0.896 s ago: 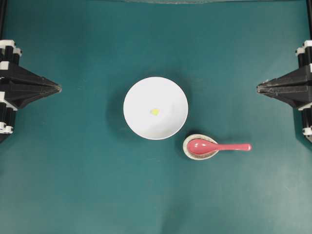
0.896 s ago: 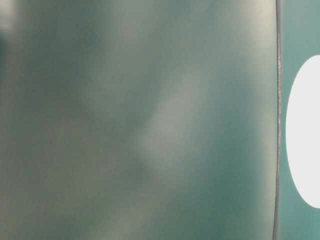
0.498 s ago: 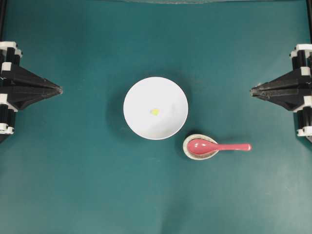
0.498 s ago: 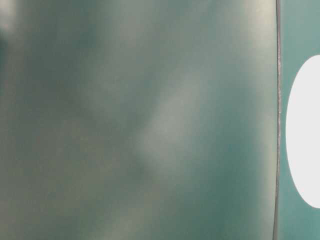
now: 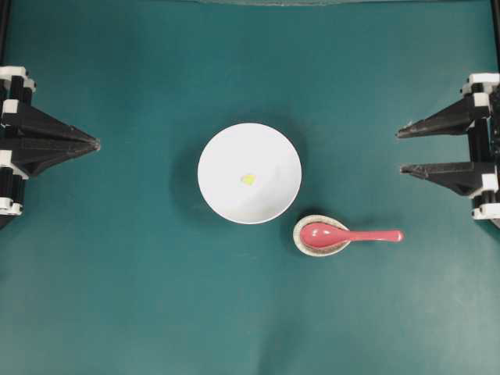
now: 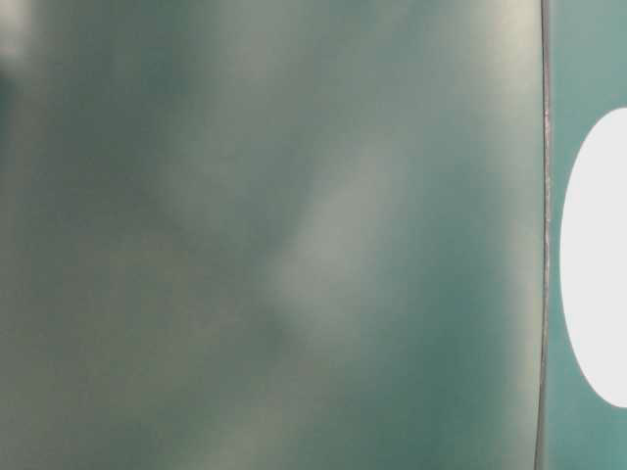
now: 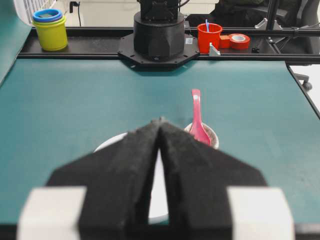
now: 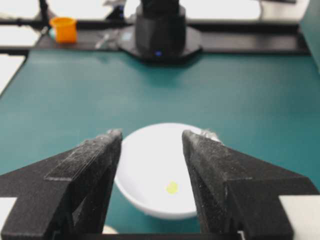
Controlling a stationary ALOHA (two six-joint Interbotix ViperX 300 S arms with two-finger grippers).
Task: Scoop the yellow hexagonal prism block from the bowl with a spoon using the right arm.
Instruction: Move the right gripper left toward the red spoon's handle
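Observation:
I expect the yellow hexagonal block point(image 5: 248, 180) to slide ahead to the bowl's side when I push the spoon, because the block sits on the bowl's smooth open bottom point(image 5: 227, 173).
The white bowl point(image 5: 269, 148) sits mid-table with the tiny yellow hexagonal block point(image 5: 248, 180) inside it. The pink-red spoon point(image 5: 351, 235) lies to its lower right, scoop on a speckled beige spoon rest point(image 5: 321, 249), handle pointing right. My right gripper point(image 5: 401, 151) is open and empty at the right edge, far from the spoon. My left gripper point(image 5: 95, 144) is shut and empty at the left edge. The right wrist view shows the bowl point(image 8: 150, 160) and block point(image 8: 171, 188) between the open right gripper point(image 8: 151, 134) fingers. The left wrist view shows the shut left gripper point(image 7: 160, 121), bowl point(image 7: 111, 143) and spoon point(image 7: 196, 117).
Beyond the table's far edge the left wrist view shows the other arm's base point(image 7: 159, 37), stacked yellow and blue cups point(image 7: 50, 27), a red cup point(image 7: 209, 37) and a red tape roll point(image 7: 239, 41). The right wrist view shows an orange cup point(image 8: 63, 29). The table-level view is blurred.
My right gripper has gone from shut to open and shifted slightly. The left gripper, bowl, block and spoon have not moved.

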